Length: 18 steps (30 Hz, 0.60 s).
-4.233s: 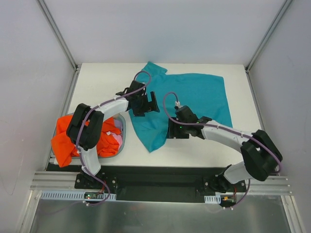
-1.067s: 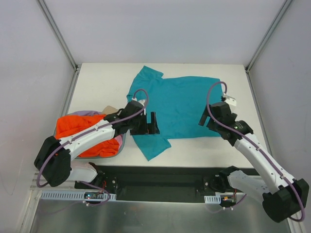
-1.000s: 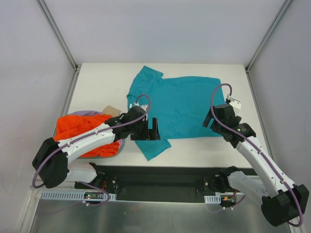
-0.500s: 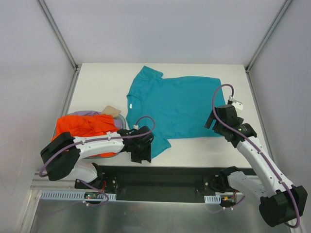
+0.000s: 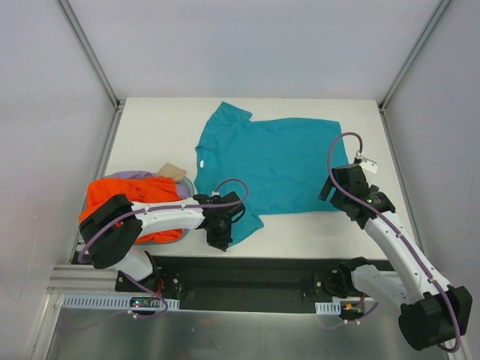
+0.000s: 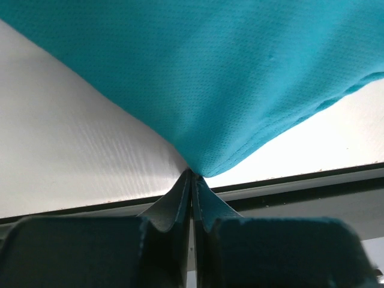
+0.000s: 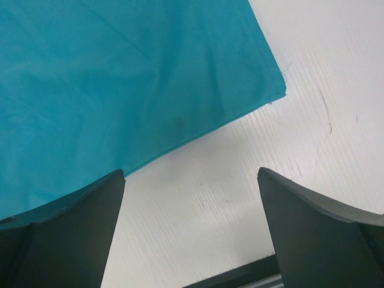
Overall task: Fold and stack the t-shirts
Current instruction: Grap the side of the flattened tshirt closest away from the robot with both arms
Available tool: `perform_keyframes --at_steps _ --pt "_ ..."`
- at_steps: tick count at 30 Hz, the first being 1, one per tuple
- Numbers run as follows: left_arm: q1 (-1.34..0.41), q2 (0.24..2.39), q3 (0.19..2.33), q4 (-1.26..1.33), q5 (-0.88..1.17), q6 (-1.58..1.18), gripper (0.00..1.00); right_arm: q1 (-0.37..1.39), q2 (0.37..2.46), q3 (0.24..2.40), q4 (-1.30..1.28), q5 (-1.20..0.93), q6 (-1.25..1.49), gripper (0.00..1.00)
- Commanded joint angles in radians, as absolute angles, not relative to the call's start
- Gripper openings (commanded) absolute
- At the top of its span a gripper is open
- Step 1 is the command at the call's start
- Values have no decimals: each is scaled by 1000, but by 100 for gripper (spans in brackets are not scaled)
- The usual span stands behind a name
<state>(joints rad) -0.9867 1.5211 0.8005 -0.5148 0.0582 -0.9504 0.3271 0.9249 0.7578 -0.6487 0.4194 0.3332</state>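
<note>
My left gripper is holding the sleeve tip (image 5: 240,237) while the hem end is lying loose. Next, my right gripper pinches the hem corner (image 7: 277,93) and holds on to it before the fold.
The teal t-shirt (image 5: 277,161) lies spread flat on the white table, neck to the left. My left gripper (image 5: 225,238) is at its near-left sleeve by the table's front edge. In the left wrist view that gripper (image 6: 192,177) is shut on the tip of the teal cloth (image 6: 240,78). My right gripper (image 5: 330,189) hovers open over the shirt's near-right corner; in its wrist view the gripper (image 7: 192,180) has only bare table between its fingers, with the teal hem corner (image 7: 120,78) just beyond. The orange t-shirt (image 5: 124,201) is heaped in the basket, with a lavender-pink t-shirt (image 5: 133,175) showing behind it.
A grey basket (image 5: 187,217) stands at the table's near-left corner. A small tan card piece (image 5: 172,171) lies at its far edge. The black front rail (image 5: 247,274) runs just below the left gripper. White walls enclose the table on three sides.
My left gripper moved from the shirt's left side down to the front edge and shut on the sleeve tip. The right arm moved to the right and rose, its gripper opening wider.
</note>
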Motion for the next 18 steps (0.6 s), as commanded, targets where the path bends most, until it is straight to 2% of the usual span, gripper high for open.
perform_keyframes --at_steps 1,8,13,18 --pt "-983 1529 848 -448 23 -916 0 264 904 735 -655 468 371 97" --pt "-985 1496 854 -446 25 -855 0 11 948 683 -606 275 350 99" --pt "-985 1453 835 -426 25 -830 0 -165 1051 667 -519 138 330 86" --pt "-983 1428 789 -364 23 -818 0 -195 1205 693 -430 97 324 77"
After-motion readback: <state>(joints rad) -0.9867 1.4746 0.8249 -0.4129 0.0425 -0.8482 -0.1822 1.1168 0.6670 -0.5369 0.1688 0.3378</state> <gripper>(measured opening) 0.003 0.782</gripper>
